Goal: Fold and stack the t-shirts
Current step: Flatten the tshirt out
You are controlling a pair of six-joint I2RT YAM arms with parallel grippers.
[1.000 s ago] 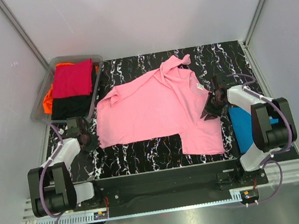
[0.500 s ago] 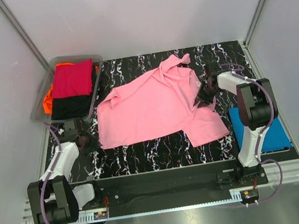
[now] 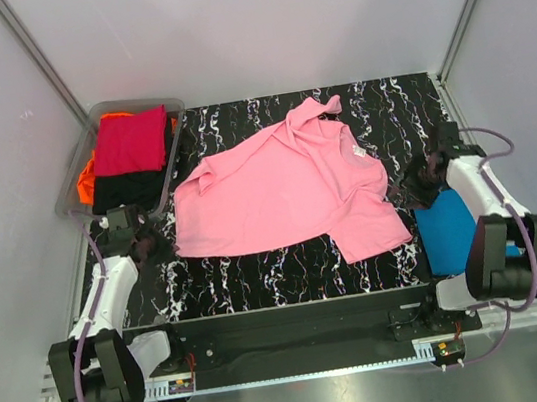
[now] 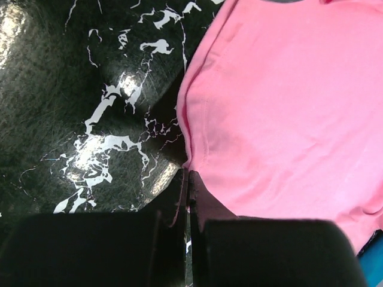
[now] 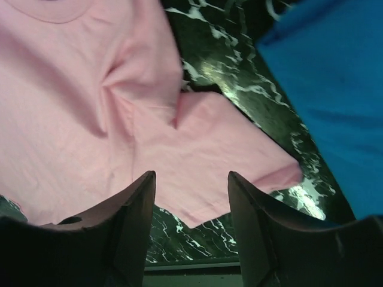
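The light pink sleeve's corner is clear of the bright blue t-shirt, so my right gripper should keep going toward that corner until its fingers are on both sides of it.
The light pink t-shirt lies spread and creased in the middle of the table. It also shows in the left wrist view and the right wrist view. My left gripper is shut, its tips pinching the shirt's near left edge. My right gripper is open and empty, its jaws wide, hovering over the shirt's near right corner. The bright blue t-shirt lies folded at the right, partly under the right arm, and also shows in the right wrist view.
A clear bin at the back left holds folded crimson, black and orange shirts. The black marbled table ends in a black rail at the near edge. White walls stand close on both sides.
My right gripper let go of the pink shirt's right side and drew back to the right, toward the blue shirt. The shirt's near right part shifted. My left gripper rose a little.
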